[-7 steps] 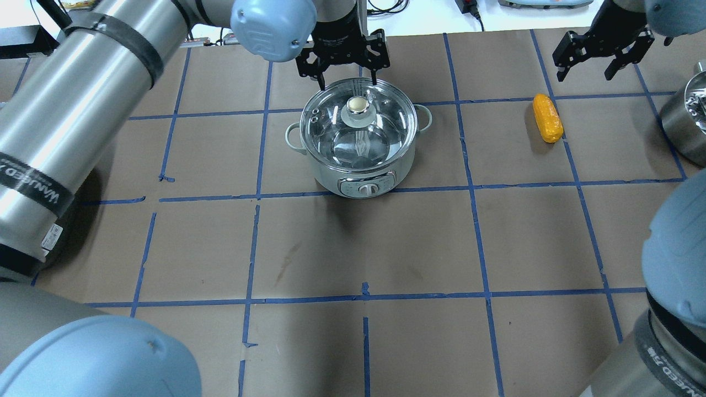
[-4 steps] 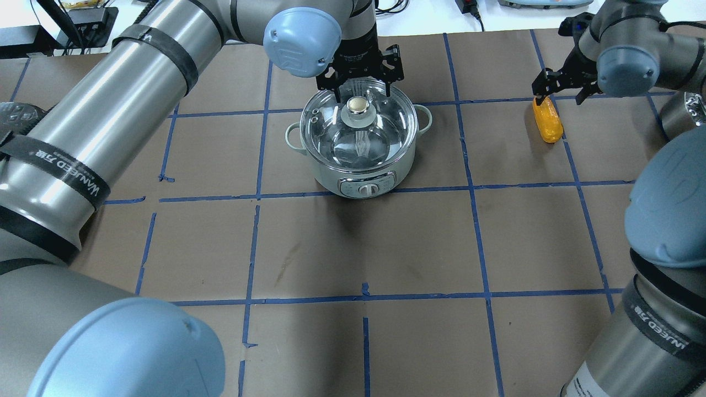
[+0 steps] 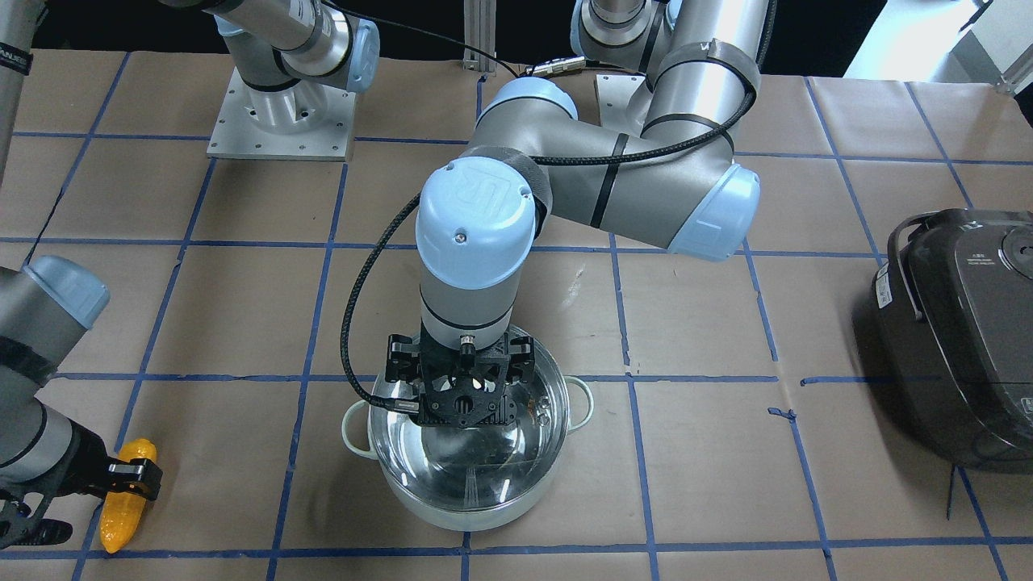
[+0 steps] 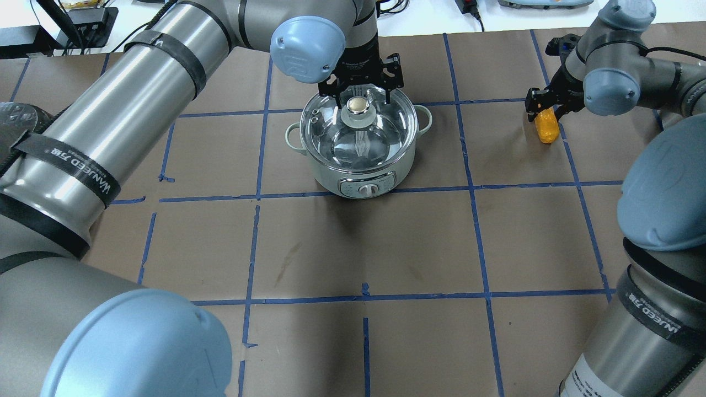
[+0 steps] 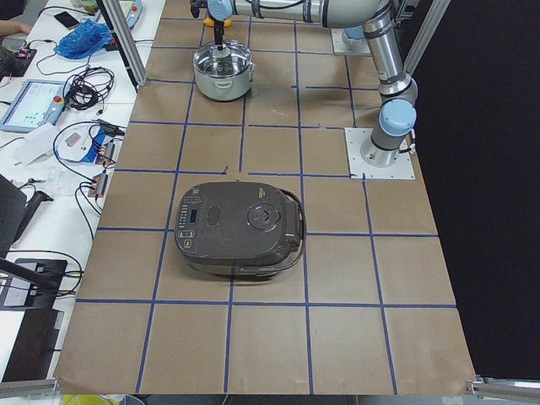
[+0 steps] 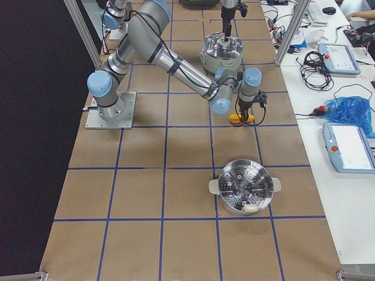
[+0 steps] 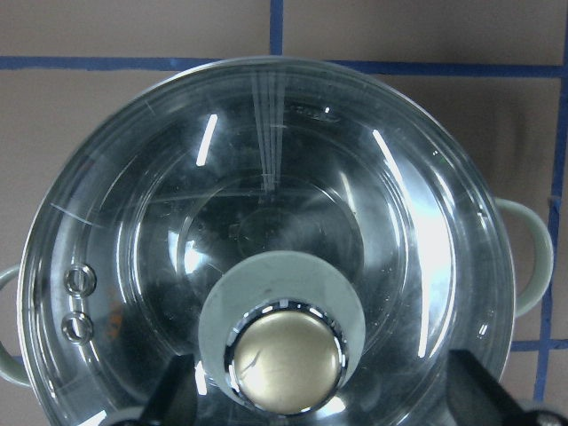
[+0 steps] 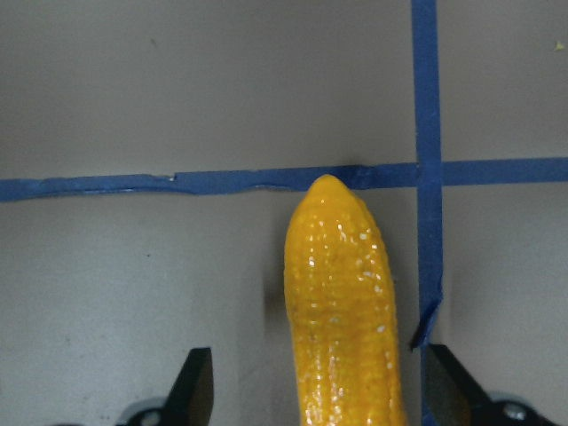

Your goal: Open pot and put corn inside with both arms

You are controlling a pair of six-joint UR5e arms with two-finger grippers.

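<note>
The robot can see only shiny steel [image 3: 495, 461] through the glass lid, so it should expect an empty pot [image 3: 472, 507] with space for the corn when it lifts the lid.
The mint-green pot [image 4: 357, 165] stands at the far middle of the table with its glass lid [image 4: 380, 129] on. My left gripper [image 4: 362, 99] is open, with a finger on each side of the lid's round knob [image 4: 358, 105], and it holds nothing. The left wrist view shows the knob [image 7: 286, 359] between the fingertips [image 7: 173, 399]. The yellow-orange corn [image 4: 547, 128] lies on the table to the pot's right. My right gripper [image 4: 543, 107] is open and low over the corn's far end. In the right wrist view the corn [image 8: 346, 311] lies between the fingers [image 8: 197, 390].
A dark grey rice cooker [image 3: 960, 339] sits at the table's left end, and it also shows in the exterior left view [image 5: 240, 228]. A steel steamer pot [image 6: 245, 190] stands near the table's right end. Blue tape lines grid the brown table cover.
My left gripper has come down from behind the pot to straddle the lid knob. My right gripper has come down from the far right corner to straddle the corn's far end.
</note>
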